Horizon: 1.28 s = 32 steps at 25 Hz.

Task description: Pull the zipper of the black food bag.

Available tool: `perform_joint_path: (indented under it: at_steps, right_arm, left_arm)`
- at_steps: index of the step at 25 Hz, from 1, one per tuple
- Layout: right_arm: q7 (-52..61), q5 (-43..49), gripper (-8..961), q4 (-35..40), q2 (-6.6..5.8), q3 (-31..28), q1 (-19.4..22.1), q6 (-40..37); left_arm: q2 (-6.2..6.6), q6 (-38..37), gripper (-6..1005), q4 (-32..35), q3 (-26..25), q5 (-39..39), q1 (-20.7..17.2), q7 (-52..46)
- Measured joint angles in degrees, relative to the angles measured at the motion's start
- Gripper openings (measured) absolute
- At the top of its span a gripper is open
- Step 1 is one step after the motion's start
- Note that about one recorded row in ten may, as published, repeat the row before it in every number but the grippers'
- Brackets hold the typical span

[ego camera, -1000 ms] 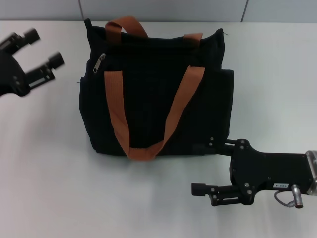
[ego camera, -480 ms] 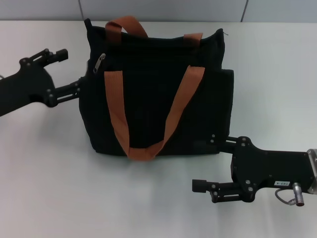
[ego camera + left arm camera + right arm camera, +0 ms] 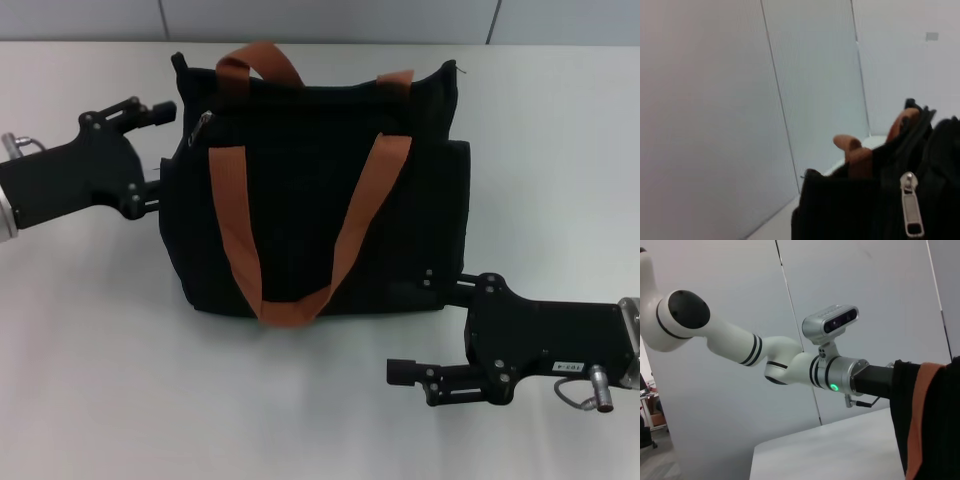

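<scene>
Next, I back off, tilt and grip the end of the zipper before my right gripper pulls, because my left gripper's near finger is pushing on the bag's side (image 3: 173, 192) below the zipper's end (image 3: 184, 146).
The black food bag (image 3: 310, 200) lies on the white table with two orange-brown strap handles (image 3: 235, 230). Its silver zipper pull (image 3: 203, 124) sits near the bag's top left corner and shows close up in the left wrist view (image 3: 911, 210). My left gripper (image 3: 158, 150) is open at the bag's left end, its fingertips against the bag's side, just left of the zipper pull. My right gripper (image 3: 418, 325) is open by the bag's near right corner, with its farther finger (image 3: 445, 283) at the bag's bottom edge. The bag's edge and a strap show in the right wrist view (image 3: 927, 425).
The white table (image 3: 120, 380) spreads around the bag, with a grey wall behind it. The left arm's white links and wrist camera (image 3: 832, 322) show in the right wrist view.
My left gripper has swung in from the far left and closed up to the bag's left end, by the zipper pull. The bag's top has shifted slightly. The right arm has barely moved.
</scene>
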<state>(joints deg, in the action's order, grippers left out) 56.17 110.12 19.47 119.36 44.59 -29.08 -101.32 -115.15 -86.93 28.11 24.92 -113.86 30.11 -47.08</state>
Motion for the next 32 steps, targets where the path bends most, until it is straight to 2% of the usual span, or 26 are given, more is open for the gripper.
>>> perform_joint_path:
  at_steps: [3,5,9,10,14,15,17,19,20,25,28,32]
  right_arm:
    - [0.26,0.00,814,0.14,0.00,-0.29,0.03,0.00]
    - [0.52,0.00,814,0.19,0.00,-0.47,0.05,0.00]
    - [0.59,0.00,814,0.11,0.00,-0.48,-0.23,0.07]
    - [0.60,0.00,814,0.10,0.00,-0.47,-0.37,0.08]
    - [0.61,0.00,814,0.01,0.00,-0.47,-0.48,0.06]
    - [0.61,0.00,814,-0.02,0.00,-0.46,-0.49,0.02]
    - [0.61,0.00,815,-0.04,0.00,-0.46,-0.49,-0.03]
    - [0.61,0.00,815,-0.04,0.00,-0.46,-0.49,-0.08]
    - [0.61,0.00,815,-0.05,0.00,-0.46,-0.46,-0.12]
    - [0.61,0.01,815,-0.05,0.00,-0.46,-0.16,-0.23]
    - [0.61,0.01,814,-0.05,0.00,-0.46,-0.13,-0.25]
    - [0.61,0.00,814,-0.06,0.00,-0.46,-0.06,-0.38]
  left_arm:
    - [0.42,-0.46,830,0.43,0.04,0.14,-0.69,-0.34]
    - [1.21,-2.32,830,0.56,-0.44,0.58,-1.31,-0.36]
    - [1.37,-3.22,830,0.38,-0.57,0.67,-1.06,-0.36]
    - [0.72,-2.17,830,0.31,-0.31,0.57,-0.42,-0.16]
    - [-0.07,-0.55,830,0.24,-0.02,0.18,0.29,0.04]
    - [-0.92,0.77,830,0.20,0.32,0.30,0.97,0.49]
    - [-1.07,0.89,829,0.19,0.21,0.52,1.04,0.71]
    - [-1.56,0.98,829,0.18,-1.10,2.52,0.75,2.26]
    - [-1.93,0.46,829,0.18,-2.24,6.06,-0.31,4.38]
    - [-2.11,-2.58,829,0.10,-2.25,12.77,-3.37,8.35]
    - [-2.45,-2.82,829,0.10,-2.22,12.95,-3.86,9.15]
    - [-2.88,-2.41,781,0.11,-1.86,12.61,-4.05,10.01]
